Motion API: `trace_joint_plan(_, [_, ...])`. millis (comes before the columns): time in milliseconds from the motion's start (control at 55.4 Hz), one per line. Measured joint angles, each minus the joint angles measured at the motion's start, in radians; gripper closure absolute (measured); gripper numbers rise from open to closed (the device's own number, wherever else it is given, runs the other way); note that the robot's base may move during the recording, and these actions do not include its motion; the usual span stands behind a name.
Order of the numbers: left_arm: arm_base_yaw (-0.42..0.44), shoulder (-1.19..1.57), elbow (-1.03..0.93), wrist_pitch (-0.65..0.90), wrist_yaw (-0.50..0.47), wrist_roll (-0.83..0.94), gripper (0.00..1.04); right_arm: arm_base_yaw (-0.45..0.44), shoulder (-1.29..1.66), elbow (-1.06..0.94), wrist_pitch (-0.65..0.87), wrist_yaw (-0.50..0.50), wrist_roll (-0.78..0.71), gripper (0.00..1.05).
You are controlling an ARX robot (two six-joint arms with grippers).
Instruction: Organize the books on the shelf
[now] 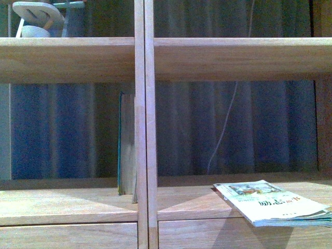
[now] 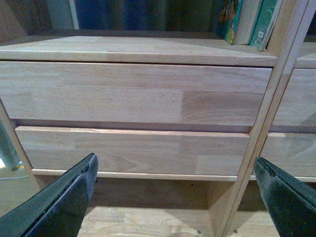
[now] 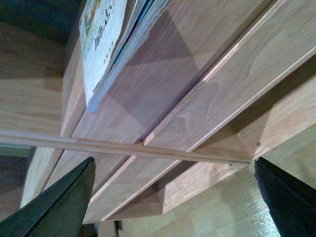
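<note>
My gripper will lift the paperback's overhanging end (image 1: 285, 220), and since that end juts straight past the shelf edge, the paperback should then stay closed and hardly sag.
A light-wood shelf (image 1: 140, 129) fills the front view, with two columns of compartments. A pale paperback (image 1: 272, 202) with a cartoon cover lies flat in the right compartment, overhanging the front edge. A thin teal-edged book (image 1: 126, 142) stands upright against the central divider in the left compartment. Neither arm shows in the front view. My left gripper (image 2: 175, 170) is open, low in front of the left drawer fronts (image 2: 133, 94), holding nothing. My right gripper (image 3: 173, 170) is open in front of the right drawers, with the paperback (image 3: 101, 39)'s top cover in view.
A white object (image 1: 36, 21) sits on the upper left board. A white cable (image 1: 225, 124) hangs behind the right compartment before dark curtains. Upright books (image 2: 249, 22) stand by the divider in the left wrist view. Pale wood floor (image 3: 222, 207) lies under the shelf.
</note>
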Motion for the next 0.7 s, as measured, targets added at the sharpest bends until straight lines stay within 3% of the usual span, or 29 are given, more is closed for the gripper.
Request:
trace_joint_plan(289, [0.0,0.0,0.0,0.0,0.0,0.0,0.07,0.143,0.246,0.214,0.054,0.093,0.136,0.07])
trace_joint_plan(703, [0.0,0.0,0.0,0.0,0.0,0.0,0.07,0.196,0.512,0.476,0.041,0.171,0.245,0.07])
